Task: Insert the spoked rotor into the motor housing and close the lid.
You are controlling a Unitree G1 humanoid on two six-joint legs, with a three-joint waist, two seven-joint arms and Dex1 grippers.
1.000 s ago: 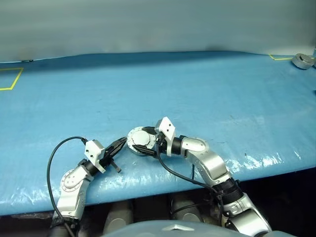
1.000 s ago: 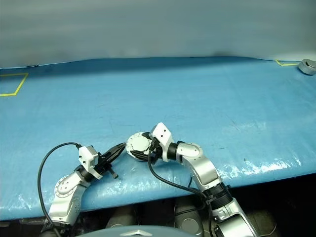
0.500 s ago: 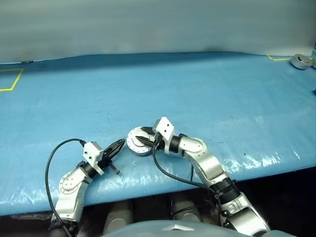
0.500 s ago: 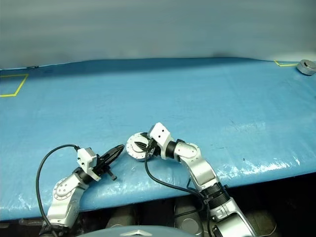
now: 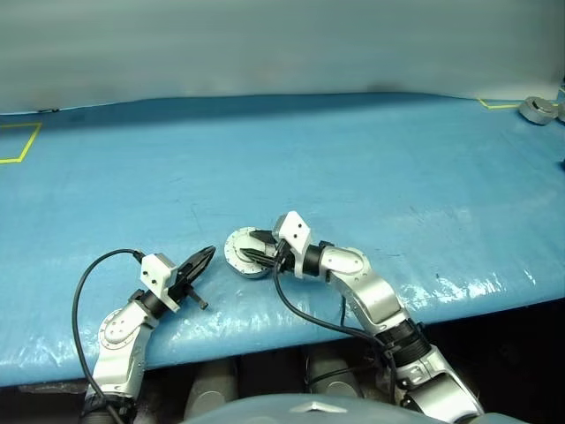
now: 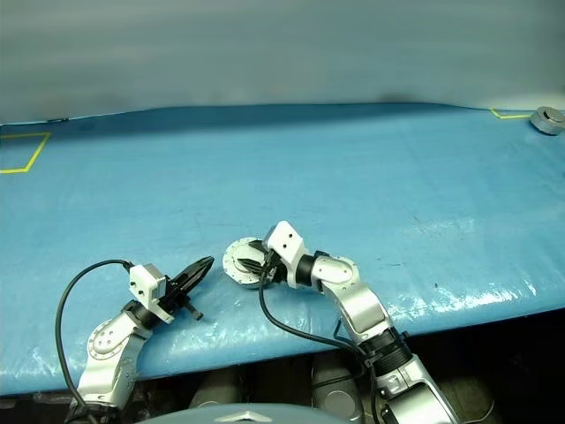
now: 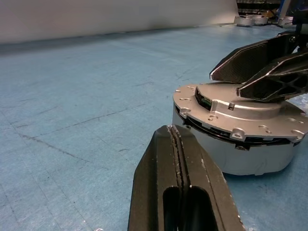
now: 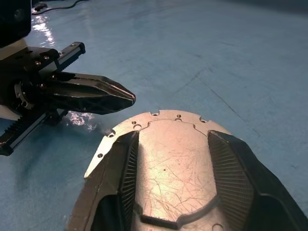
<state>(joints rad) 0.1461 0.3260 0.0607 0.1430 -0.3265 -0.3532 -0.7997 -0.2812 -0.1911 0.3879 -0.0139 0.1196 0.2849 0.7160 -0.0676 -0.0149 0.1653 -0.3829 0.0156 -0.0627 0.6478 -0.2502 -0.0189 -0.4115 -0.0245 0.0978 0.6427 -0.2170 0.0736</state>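
Observation:
The lid point(image 5: 237, 243) is level and centred over the motor housing point(image 5: 251, 270), so it will stay in place and come along when I lift and tilt the housing.
The motor housing point(image 7: 240, 154), a round silver-grey cup, stands near the table's front edge. The lid point(image 8: 168, 159), a flat silver disc with screw holes and a raised plate, lies on top of it. My right gripper point(image 5: 257, 255) reaches over the lid from the right. It is open, with one ribbed finger point(image 8: 126, 166) resting on each side of the raised plate. My left gripper point(image 5: 207, 255) is shut and empty. It points at the housing from the left, a short gap away. The spoked rotor is hidden.
The blue table point(image 5: 353, 159) stretches far back, and its front edge runs just under both arms. A silver round part point(image 5: 540, 109) lies at the far right corner. Yellow tape point(image 5: 22, 141) marks a square at the far left.
A second ago the lid already lay flat on the housing between my right fingers. Now it lies flat on the housing, with the fingers drawn in over its top. The left gripper has stayed shut.

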